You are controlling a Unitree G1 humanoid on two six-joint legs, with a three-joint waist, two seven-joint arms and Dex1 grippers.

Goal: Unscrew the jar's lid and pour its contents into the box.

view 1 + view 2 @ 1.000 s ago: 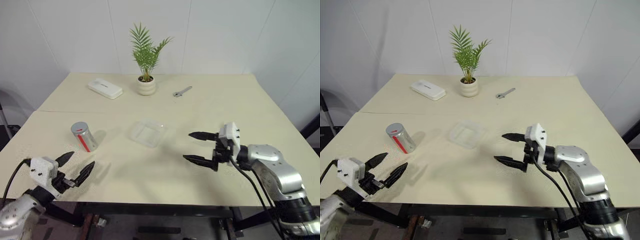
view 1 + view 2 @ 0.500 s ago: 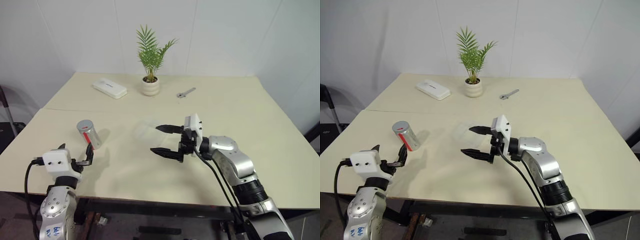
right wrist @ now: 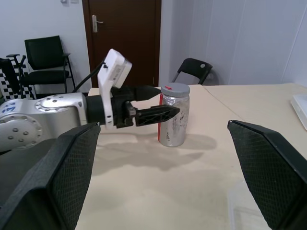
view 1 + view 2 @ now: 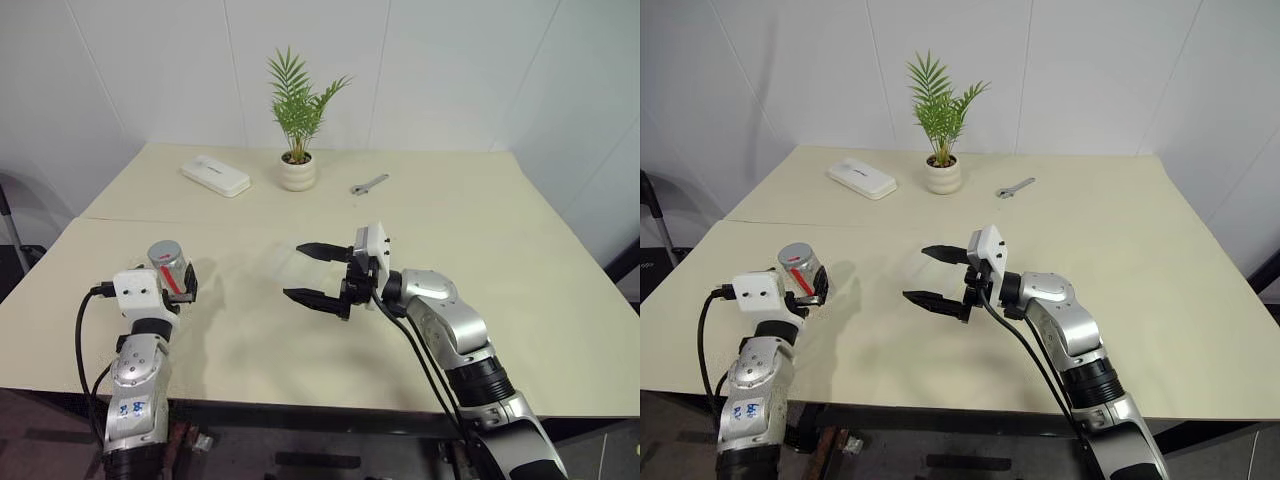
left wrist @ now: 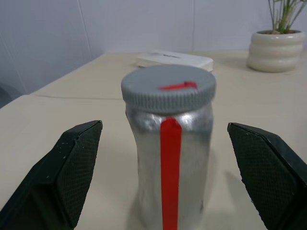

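The edge of the grey lid (image 4: 164, 250) wraps down over the jar's top (image 3: 175, 94), so the lid will turn on the spot and stay seated when the robot first twists it.
The jar (image 5: 168, 158) stands upright near the table's front left, silver with a red stripe down its side. The grey lid (image 5: 168, 88), with a red mark on top, sits on it. My left gripper (image 4: 186, 284) is open, level, and its fingers (image 5: 76, 158) stand wide on either side of the jar without touching it. The right wrist view shows those fingers (image 3: 156, 113) reaching the jar's (image 3: 173, 115) side. The box (image 4: 272, 262), a shallow clear tray, lies at the table's middle. My right gripper (image 4: 292, 270) hangs open above it, pointing left toward the jar.
At the back of the table stand a white plant pot (image 4: 298, 172) with a palm, an opaque white case (image 4: 214, 176) and a wrench (image 4: 366, 184). The right half of the table (image 4: 520, 250) is bare. Chairs and a door lie beyond the left edge.
My left gripper has come forward from the table's front edge until its open fingers flank the jar. My right gripper has swung left to over the box. The camera has shifted a little.
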